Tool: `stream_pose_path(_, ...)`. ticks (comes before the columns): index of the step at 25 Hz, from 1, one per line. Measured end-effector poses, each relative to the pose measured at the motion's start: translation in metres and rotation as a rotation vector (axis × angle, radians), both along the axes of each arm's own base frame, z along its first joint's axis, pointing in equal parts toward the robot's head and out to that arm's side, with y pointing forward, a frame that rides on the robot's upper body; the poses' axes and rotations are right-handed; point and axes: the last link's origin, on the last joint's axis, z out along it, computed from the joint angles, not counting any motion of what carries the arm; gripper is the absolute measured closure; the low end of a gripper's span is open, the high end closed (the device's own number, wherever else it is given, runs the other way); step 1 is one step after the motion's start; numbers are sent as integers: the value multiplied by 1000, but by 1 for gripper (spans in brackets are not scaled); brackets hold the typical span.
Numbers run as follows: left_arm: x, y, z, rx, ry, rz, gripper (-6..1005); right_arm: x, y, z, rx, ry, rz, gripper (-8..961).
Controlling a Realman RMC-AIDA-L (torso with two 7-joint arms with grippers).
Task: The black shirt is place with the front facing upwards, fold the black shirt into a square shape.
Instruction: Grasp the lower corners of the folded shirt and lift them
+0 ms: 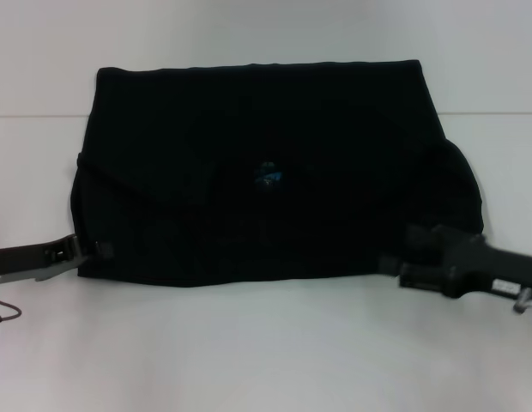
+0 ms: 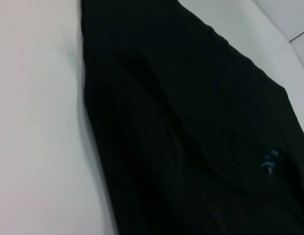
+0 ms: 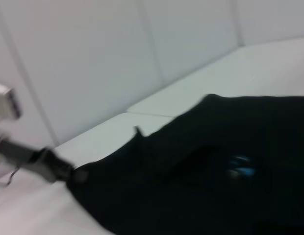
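Note:
My right gripper's fingers are too far in along the black shirt's near edge [image 1: 382, 273], so next I move the right gripper back out to the corner [image 1: 479, 228] opposite my left gripper.
The black shirt [image 1: 266, 163] lies on the white table [image 1: 266, 343], folded into a wide block, with its small blue neck label [image 1: 268, 174] showing on top near the middle. The lettering is out of view. My left gripper [image 1: 101, 251] is at the shirt's near left corner, its tips closed on the cloth edge; it also shows in the right wrist view [image 3: 73, 174]. My right gripper [image 1: 393, 262] is at the shirt's near right edge, dark against the cloth. The shirt [image 2: 191, 122] fills the left wrist view, with the label [image 2: 269, 160]. The right wrist view shows the shirt [image 3: 215, 147] and label [image 3: 240, 166].
White wall panels [image 3: 93, 63] rise behind the table. A seam [image 1: 43, 116] crosses the table's far part. A thin cable [image 1: 4, 311] hangs by the left arm.

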Motion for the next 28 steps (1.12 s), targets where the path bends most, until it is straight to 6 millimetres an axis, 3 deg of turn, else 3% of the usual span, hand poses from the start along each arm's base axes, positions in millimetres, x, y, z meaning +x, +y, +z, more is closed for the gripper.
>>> stream_pose_path(2, 1, 0, 0, -4, -4, -2, 853, 3, 9, 18, -11, 15, -84, 39)
stream_pose_path(7, 2, -1, 0, -11, -11, -9, 967, 12, 37, 85, -83, -4, -396, 43)
stream_pose_path(12, 2, -1, 1, -10, -12, -10, 967, 12, 58, 120, -159, -64, -681, 46)
stream_pose_path(15, 2, -1, 1, -10, -12, -10, 967, 3, 69, 116, -184, -130, -725, 48)
stream_pose_path(21, 3, 0, 2, -4, -14, -11, 967, -9, 82, 76, -221, -259, -714, 52)
stream_pose_path(28, 5, 0, 1, -15, -19, -20, 967, -19, 82, 47, -253, -282, -690, 57)
